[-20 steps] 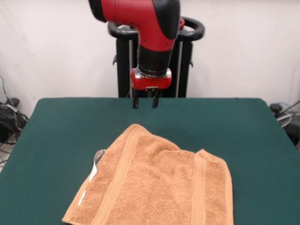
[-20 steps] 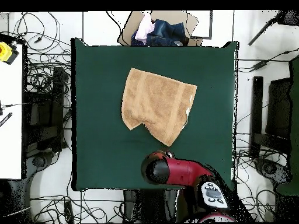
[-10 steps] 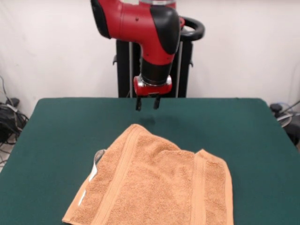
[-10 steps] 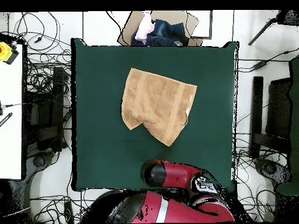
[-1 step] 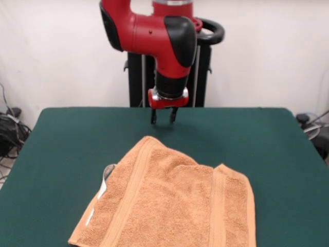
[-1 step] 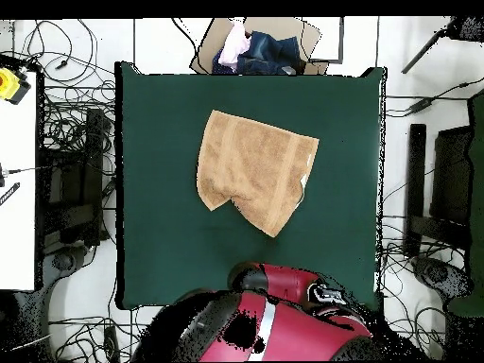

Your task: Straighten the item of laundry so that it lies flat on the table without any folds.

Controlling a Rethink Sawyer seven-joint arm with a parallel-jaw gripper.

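My gripper will pull the towel's corner. The towel's edge nearest my base dips into a loose, rippled notch, so the towel will open out there and slide along whole.
The item of laundry, an orange-tan towel, lies on the green table with one side folded over, so a border band lies across its top. A small white tag shows on its left edge. From overhead the towel has an uneven outline with a notch on the side facing the arm. My gripper hangs open and empty just above the table, beyond the towel's far corner and clear of it. In the overhead view the red arm hides the gripper.
A cardboard box of clothes sits past the table's far edge in the overhead view. Cables lie on the floor around the table. At the left stands a white surface with a yellow object.
The arm has drawn back toward its base, and more of it now fills the overhead view's bottom. The gripper shifted slightly right and lower. The towel has not moved.
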